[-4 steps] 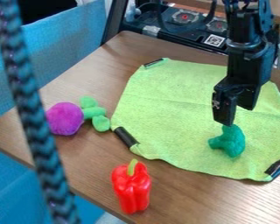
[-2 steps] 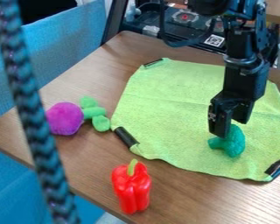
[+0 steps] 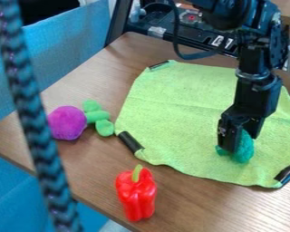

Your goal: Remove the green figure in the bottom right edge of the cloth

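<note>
The green cloth will stay flat and in place when the gripper lifts the dark green figure off it, because black clips hold the cloth's corners.
The black gripper (image 3: pixel 243 138) hangs low over the lower right part of the green cloth (image 3: pixel 171 118), its two fingers apart. One finger stands in front of the dark green broccoli-like figure (image 3: pixel 245 149) and hides part of it; the other finger is behind, at its upper right. The figure lies on the cloth between them, and whether the fingers touch it I cannot tell.
A red pepper (image 3: pixel 136 195) stands on the table (image 3: pixel 190 199) below the cloth. To the cloth's left lies a purple plush (image 3: pixel 67 123) with green leaves. Black clips (image 3: pixel 287 173) hold the cloth's corners. A braided cord (image 3: pixel 35 122) crosses the left side.
The gripper has come down over the green figure, so that its fingers now cover part of it. The figure, cloth, pepper and plush have not visibly moved.
</note>
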`<move>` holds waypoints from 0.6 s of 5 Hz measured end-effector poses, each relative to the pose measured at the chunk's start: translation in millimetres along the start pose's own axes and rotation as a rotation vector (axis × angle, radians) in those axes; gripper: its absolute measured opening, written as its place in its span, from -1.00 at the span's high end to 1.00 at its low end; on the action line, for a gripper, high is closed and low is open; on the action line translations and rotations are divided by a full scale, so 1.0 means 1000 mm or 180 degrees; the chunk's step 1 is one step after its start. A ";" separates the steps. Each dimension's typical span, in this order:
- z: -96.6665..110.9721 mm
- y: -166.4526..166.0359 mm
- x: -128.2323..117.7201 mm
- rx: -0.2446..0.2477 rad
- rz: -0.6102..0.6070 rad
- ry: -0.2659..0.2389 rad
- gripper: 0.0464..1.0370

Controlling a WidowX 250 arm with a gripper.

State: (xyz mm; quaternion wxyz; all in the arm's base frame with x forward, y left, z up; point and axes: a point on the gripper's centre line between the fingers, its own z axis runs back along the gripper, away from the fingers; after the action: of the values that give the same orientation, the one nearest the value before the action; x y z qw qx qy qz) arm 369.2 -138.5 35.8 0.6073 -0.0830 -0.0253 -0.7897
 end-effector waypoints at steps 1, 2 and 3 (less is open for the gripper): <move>-0.012 -0.001 -0.001 -0.0125 -0.0002 -0.0022 -0.83; -0.013 -0.001 0.000 -0.0134 0.0007 -0.0040 -0.67; -0.013 -0.003 0.003 -0.0165 -0.0014 -0.0102 -0.67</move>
State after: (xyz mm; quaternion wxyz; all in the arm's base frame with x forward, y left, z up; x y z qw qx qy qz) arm 364.3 -142.4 23.4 0.6027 -0.1112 -0.0148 -0.7900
